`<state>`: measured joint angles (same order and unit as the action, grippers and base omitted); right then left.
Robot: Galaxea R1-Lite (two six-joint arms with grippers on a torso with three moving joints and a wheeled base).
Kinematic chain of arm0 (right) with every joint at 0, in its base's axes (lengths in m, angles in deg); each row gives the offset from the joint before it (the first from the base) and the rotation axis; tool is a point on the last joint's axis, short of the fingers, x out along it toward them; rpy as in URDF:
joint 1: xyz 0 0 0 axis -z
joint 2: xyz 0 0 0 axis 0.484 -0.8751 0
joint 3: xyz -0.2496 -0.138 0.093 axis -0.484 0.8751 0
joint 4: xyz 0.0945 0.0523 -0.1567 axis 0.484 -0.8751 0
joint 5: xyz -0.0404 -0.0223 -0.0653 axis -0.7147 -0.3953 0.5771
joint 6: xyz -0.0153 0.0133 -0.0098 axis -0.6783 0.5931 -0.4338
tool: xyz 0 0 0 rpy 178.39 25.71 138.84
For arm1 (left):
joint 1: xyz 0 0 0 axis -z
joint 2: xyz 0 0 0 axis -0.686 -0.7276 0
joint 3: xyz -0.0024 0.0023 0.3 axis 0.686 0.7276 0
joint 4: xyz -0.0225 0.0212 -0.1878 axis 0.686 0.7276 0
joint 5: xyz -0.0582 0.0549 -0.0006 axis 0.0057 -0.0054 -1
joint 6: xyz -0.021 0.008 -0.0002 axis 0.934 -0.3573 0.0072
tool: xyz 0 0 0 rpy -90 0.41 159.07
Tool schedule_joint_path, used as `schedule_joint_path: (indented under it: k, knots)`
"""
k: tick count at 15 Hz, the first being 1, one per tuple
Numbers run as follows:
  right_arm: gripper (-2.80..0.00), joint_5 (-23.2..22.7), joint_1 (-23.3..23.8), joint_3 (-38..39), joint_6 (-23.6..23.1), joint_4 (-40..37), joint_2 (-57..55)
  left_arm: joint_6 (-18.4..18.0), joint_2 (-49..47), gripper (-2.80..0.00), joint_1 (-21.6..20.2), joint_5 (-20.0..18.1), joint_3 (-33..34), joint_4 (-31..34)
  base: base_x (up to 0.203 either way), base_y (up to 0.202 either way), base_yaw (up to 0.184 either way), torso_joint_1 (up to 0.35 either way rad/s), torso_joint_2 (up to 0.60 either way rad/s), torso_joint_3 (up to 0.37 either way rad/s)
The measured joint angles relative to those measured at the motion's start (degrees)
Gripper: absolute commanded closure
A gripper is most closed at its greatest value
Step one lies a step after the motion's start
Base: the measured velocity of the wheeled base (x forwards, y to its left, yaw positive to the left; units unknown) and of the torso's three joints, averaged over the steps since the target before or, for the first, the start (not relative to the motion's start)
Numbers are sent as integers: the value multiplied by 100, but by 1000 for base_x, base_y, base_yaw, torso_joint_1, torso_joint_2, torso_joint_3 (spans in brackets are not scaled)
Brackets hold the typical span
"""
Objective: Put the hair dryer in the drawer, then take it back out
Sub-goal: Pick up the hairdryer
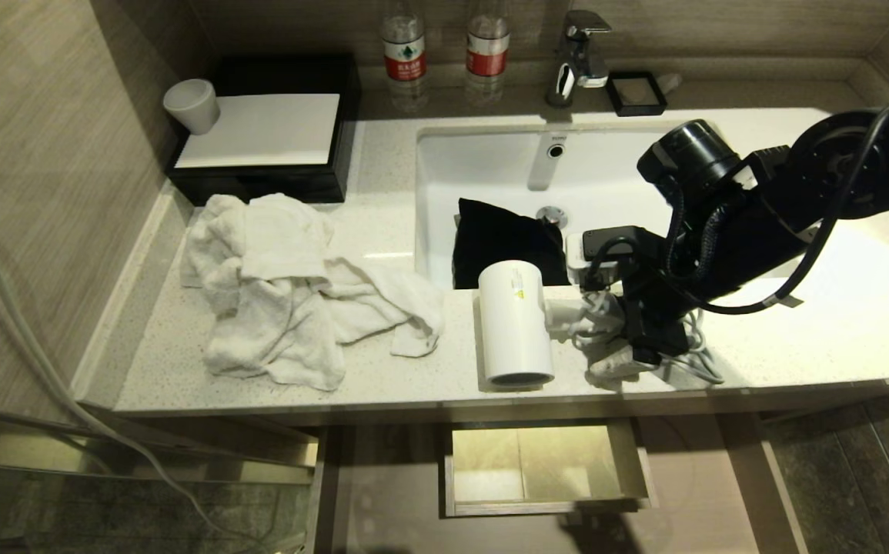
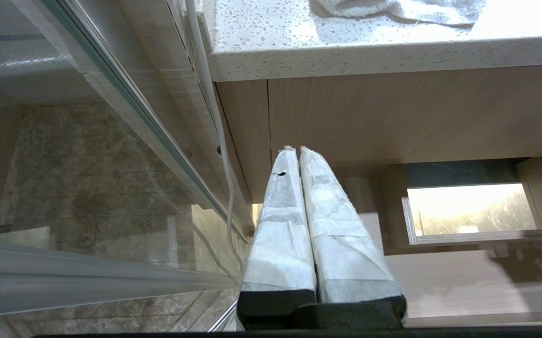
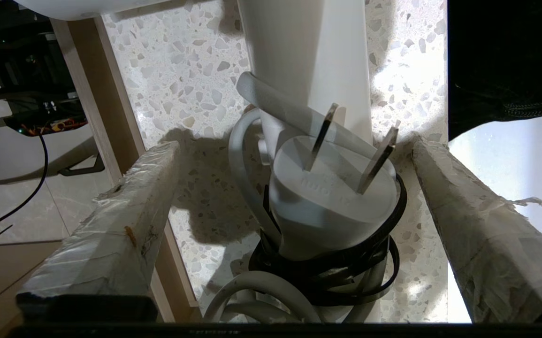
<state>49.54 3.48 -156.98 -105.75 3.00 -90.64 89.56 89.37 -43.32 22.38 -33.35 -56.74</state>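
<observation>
A black tie (image 3: 331,265) holds the plug against the hair dryer's handle. The bundled cord (image 3: 274,301) will come along with the hair dryer when I lift it.
The white hair dryer (image 1: 515,327) lies on the speckled counter near its front edge, barrel mouth facing the edge. Its short handle (image 3: 308,61) and bundled cord with plug (image 3: 332,188) point to the right. My right gripper (image 1: 619,338) hangs over that bundle. It is open (image 3: 294,145), one taped finger on each side of the plug and handle, touching neither. Below the counter the wood-grain drawer (image 1: 629,462) stands pulled out, its boxed cut-out (image 2: 393,211) showing. My left gripper (image 2: 294,149) is parked low beside the cabinet, shut and empty.
A crumpled white towel (image 1: 282,292) covers the counter's left part. A black pouch (image 1: 502,238) sits in the sink (image 1: 490,161) just behind the dryer. At the back stand a black tray box (image 1: 259,138), a cup (image 1: 190,104), two bottles (image 1: 404,46) and the faucet (image 1: 579,54). A glass panel (image 2: 64,164) is at left.
</observation>
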Motion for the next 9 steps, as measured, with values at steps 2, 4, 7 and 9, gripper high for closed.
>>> schedule_joint_path:
  k: [2, 4, 7, 9]
  knots:
    - [-280, 1, 2, -2, -6, 0, 7, 0, 0, 0, 0, 0, 0, 0, 0, 0, 0, 0, 0, 0]
    - [-280, 101, 30, -5, -29, -2, 13, 2, 0, 0, 0, -2, 0, 0, 0, 0, 0, 0, 0, 0]
    - [-280, 280, 66, 20, -49, 22, 18, 1, 0, 0, 0, 0, 0, 0, 0, 0, 0, 0, 0, 0]
    - [-280, 273, 88, 26, -7, 7, 35, 2, 0, 0, 0, 0, 0, 0, 0, 0, 0, 0, 0, 0]
